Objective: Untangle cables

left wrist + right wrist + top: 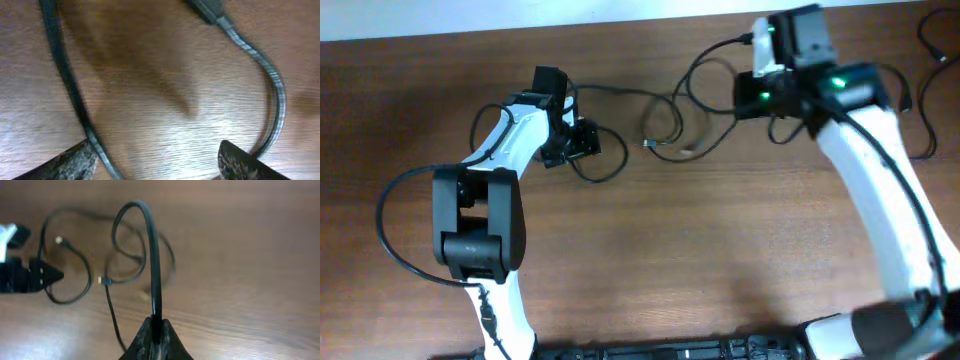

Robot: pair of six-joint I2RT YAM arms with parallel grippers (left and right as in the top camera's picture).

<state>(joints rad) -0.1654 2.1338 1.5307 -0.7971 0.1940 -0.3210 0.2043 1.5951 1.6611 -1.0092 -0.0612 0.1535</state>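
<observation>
The cable in the robot's right gripper still passes through the crossing loops (672,100), so next the right gripper swings back over them toward the left gripper before it carries the cable clear.
Thin black cables (665,125) lie in loose overlapping loops across the middle back of the wooden table, with small plug ends near the centre (650,145). My left gripper (582,140) is open, low over the table, and straddles a cable loop (75,95) whose plug end (210,10) shows at the top of the left wrist view. My right gripper (760,95) is shut on a black cable (152,270) that arches up from its fingers (156,330). More loops and plugs lie beyond it (80,275).
Thicker black wires run from each arm's base, one looping at the left (390,230) and one at the far right (920,110). The left arm's gripper shows at the left edge of the right wrist view (25,275).
</observation>
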